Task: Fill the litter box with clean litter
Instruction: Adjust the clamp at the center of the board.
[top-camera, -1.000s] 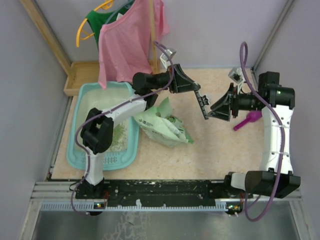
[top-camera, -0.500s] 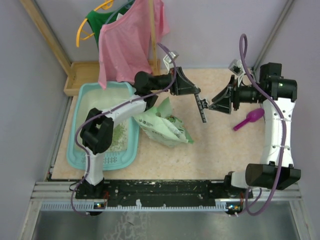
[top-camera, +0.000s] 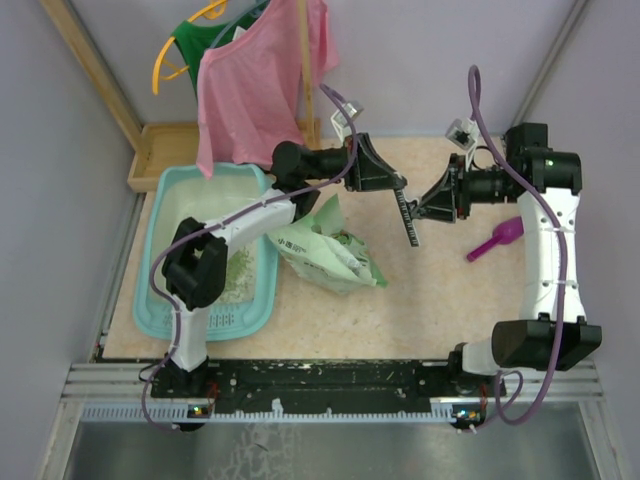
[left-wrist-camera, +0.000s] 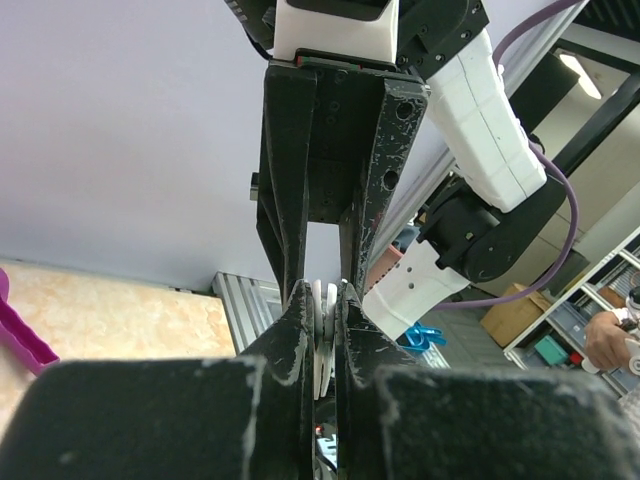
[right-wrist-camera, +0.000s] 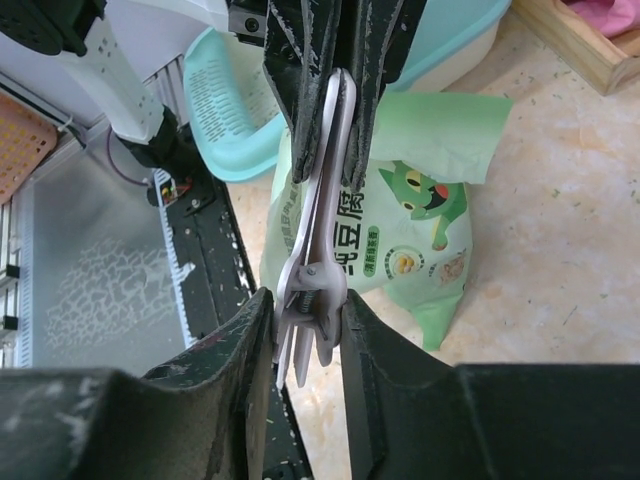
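Next, my left gripper lets go of the bag clip's jaw (top-camera: 405, 208) it is pinching and moves to the litter bag's flap (top-camera: 328, 216), because my right gripper is holding the bag clip's handle.
The light-teal litter box (top-camera: 168, 196) lies at the left, with a patch of green clean litter (top-camera: 238, 268) on its base. Its grille end (right-wrist-camera: 216, 92) also shows in the right wrist view. Above the table's middle my left gripper (top-camera: 401, 183) is shut on a white bag clip (right-wrist-camera: 327, 190). In the left wrist view the clip (left-wrist-camera: 325, 305) sits pinched at my left gripper (left-wrist-camera: 322, 297). My right gripper (top-camera: 424, 209) faces the left one. Its fingers (right-wrist-camera: 258, 330) press both sides of the clip's handle end, so my right gripper (right-wrist-camera: 305, 308) is shut on it.
The pale green litter bag (top-camera: 326, 250) lies open beside the box and under the grippers. A magenta scoop (top-camera: 497, 240) rests at the right. At the back left stands a wooden tray (top-camera: 160, 150), with a pink cloth (top-camera: 255, 80) hanging above it.
My right gripper has moved back and left toward the left gripper, and its jaws have narrowed onto the clip's handles. The left arm has barely shifted.
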